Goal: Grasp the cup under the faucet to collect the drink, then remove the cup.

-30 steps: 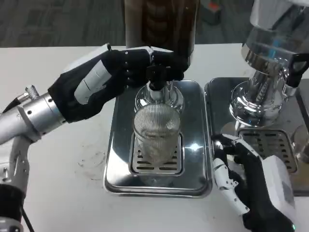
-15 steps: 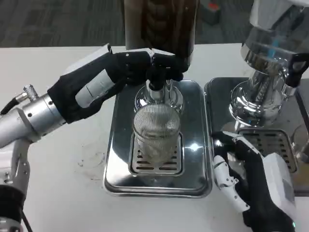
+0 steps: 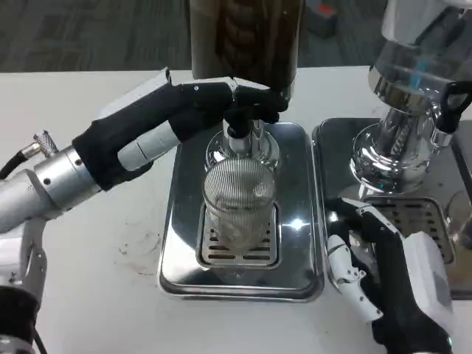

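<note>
I expect the cup (image 3: 240, 203) to hold a shallow dark drink when I carry it away, because the dark drink dispenser's faucet (image 3: 247, 44) is above it.
A clear ribbed glass cup (image 3: 237, 203) stands upright on the slotted grate of a steel drip tray (image 3: 184, 221), directly below the faucet (image 3: 242, 144). My left hand (image 3: 199, 110) reaches in from the left, and its dark fingers (image 3: 254, 99) wrap over the black tap handle above the cup. My right hand (image 3: 372, 276) is held above the table at the tray's right edge, fingers apart and holding nothing, a short way from the cup. I cannot tell whether there is liquid in the cup.
A dark drink dispenser (image 3: 243, 37) rises behind the faucet. A second steel tray (image 3: 332, 147) with a shiny dispenser (image 3: 402, 118) stands at the right, just behind my right hand. White table (image 3: 110, 295) lies left and in front of the tray.
My left hand has turned slightly while staying over the tap handle, with the forearm nearly still. The right hand has risen slightly. The cup has stayed in place.
</note>
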`<control>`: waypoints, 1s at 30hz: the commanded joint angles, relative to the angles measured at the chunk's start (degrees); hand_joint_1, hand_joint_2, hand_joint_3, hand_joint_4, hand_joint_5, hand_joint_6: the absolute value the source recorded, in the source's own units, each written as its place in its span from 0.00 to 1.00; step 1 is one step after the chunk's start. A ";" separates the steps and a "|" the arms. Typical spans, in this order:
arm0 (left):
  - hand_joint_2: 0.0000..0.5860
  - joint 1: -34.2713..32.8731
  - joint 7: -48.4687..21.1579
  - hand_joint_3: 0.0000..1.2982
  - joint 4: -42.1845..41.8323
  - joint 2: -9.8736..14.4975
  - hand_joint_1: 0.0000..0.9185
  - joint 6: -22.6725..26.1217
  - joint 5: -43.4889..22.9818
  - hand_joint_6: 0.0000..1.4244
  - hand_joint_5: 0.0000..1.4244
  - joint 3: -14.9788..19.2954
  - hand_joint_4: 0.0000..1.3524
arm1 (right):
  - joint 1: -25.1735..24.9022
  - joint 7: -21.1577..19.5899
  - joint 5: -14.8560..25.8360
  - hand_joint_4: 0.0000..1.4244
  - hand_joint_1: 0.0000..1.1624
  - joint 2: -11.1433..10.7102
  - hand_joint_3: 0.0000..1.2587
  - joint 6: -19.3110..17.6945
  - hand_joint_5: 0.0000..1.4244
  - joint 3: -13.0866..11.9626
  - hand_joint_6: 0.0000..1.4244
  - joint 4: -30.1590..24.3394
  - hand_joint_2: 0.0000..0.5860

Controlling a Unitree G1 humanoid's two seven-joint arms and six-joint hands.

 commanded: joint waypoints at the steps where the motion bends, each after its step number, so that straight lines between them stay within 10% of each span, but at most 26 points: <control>1: 0.11 1.47 -0.30 0.27 0.46 0.57 0.00 -2.04 1.81 0.13 0.18 -1.27 0.18 | -0.45 0.36 0.58 0.21 0.17 -0.18 0.30 -0.08 0.24 -0.19 0.24 -1.30 0.82; 10: 0.12 1.98 1.03 0.27 0.54 0.96 0.00 -4.88 2.71 0.13 0.18 -1.82 0.18 | -1.13 0.79 0.62 0.21 0.19 -0.31 0.29 -0.11 0.23 -0.23 0.24 -1.33 0.80; 14: 0.12 2.20 1.41 0.27 0.85 0.97 0.00 -5.89 3.15 0.13 0.17 -1.86 0.18 | -2.01 1.72 1.13 0.18 0.31 -0.40 0.23 0.09 0.22 -0.42 0.24 -1.64 0.62; 30: 0.12 2.90 3.38 0.26 1.23 1.68 0.00 -8.33 4.08 0.13 0.17 -2.92 0.18 | -7.49 12.63 10.38 0.07 0.42 -2.29 0.12 1.07 0.14 -1.86 0.18 -0.26 0.43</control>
